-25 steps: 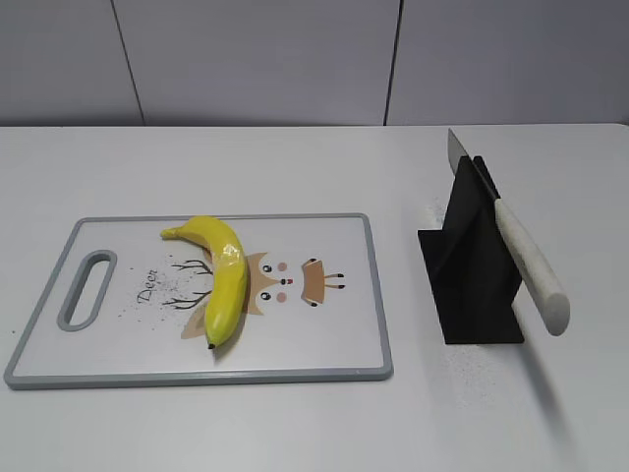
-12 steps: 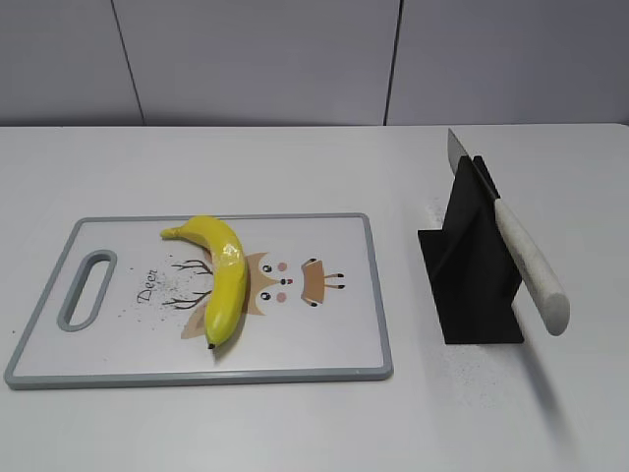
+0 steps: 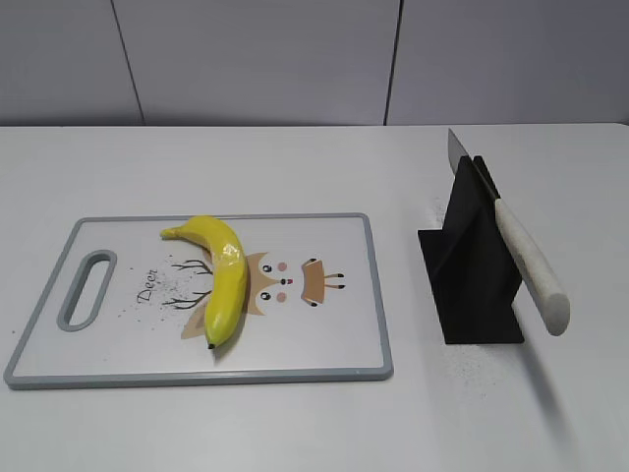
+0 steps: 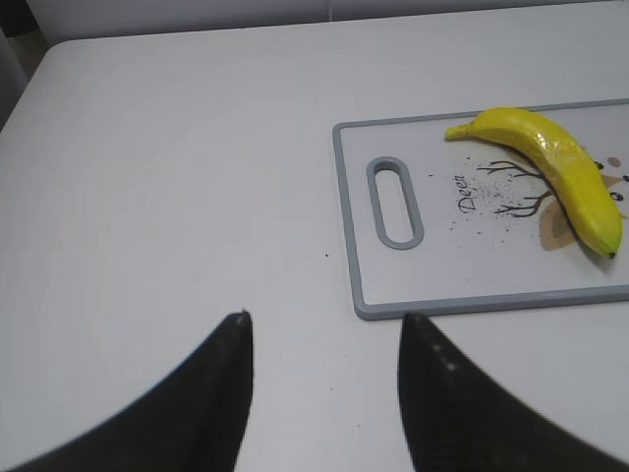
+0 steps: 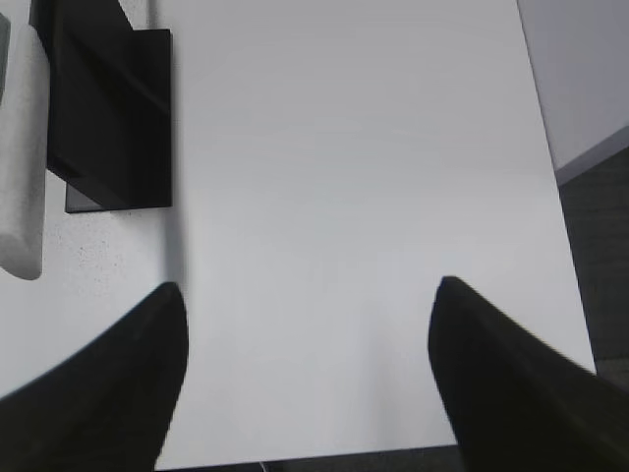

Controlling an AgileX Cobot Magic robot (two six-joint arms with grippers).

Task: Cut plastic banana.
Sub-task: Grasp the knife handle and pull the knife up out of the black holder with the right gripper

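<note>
I should keep moving my open right gripper toward the handle's middle (image 3: 529, 260) until its fingers straddle it, as the knife's white handle (image 3: 553, 307) sticks clear of the black stand.
The yellow plastic banana (image 3: 223, 274) lies on a white cutting board (image 3: 344, 324) with a grey rim at the left of the table. It also shows in the left wrist view (image 4: 555, 162), far right. A knife (image 3: 516, 246) with a white handle rests slanted in a black stand (image 3: 470, 280) at the right. My left gripper (image 4: 324, 320) is open and empty above bare table, left of the board (image 4: 491, 285). My right gripper (image 5: 310, 290) is open and empty over bare table, right of the stand (image 5: 113, 118). Neither gripper shows in the exterior view.
The board has a handle slot (image 3: 86, 287) at its left end. The knife handle end (image 5: 18, 187) shows at the left edge of the right wrist view. The table's right edge (image 5: 560, 197) lies close to my right gripper.
</note>
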